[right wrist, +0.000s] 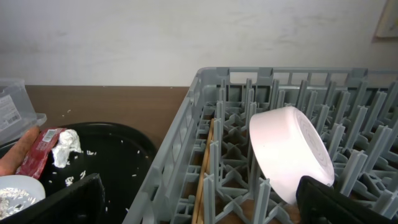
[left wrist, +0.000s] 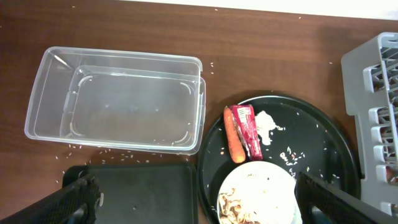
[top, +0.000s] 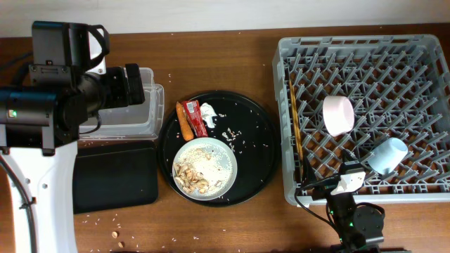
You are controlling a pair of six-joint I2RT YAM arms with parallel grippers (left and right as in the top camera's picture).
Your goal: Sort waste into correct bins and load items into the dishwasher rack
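The robot's left gripper should pick up the white tissue, red wrapper and carrot [top: 190, 120], starting with the tissue [top: 208, 114], because they lie near the clear tub, far from the right gripper.
The pale plate [top: 204, 167] holds beige food scraps with rice and sits on a round black tray, with the carrot [top: 185, 125], red wrapper [top: 192, 116] and white tissue [top: 209, 112] beside it. The grey rack [top: 365, 49] holds the white bowl [top: 337, 114], blue cup [top: 387, 156] and chopsticks [top: 295, 126]. My left gripper [left wrist: 196, 196] is open and empty, high above the clear tub [left wrist: 118, 99] and black rectangular tray [left wrist: 137, 193]. My right gripper [right wrist: 199, 199] is open and empty at the rack's front left, facing the bowl [right wrist: 289, 155] and chopsticks [right wrist: 205, 180].
The round black tray [top: 256, 140] lies between the bins and the rack, strewn with rice grains. Loose grains and crumbs lie on the wooden table near the black rectangular tray [top: 116, 179]. The left arm's body [top: 42, 105] overhangs the clear tub [top: 144, 112].
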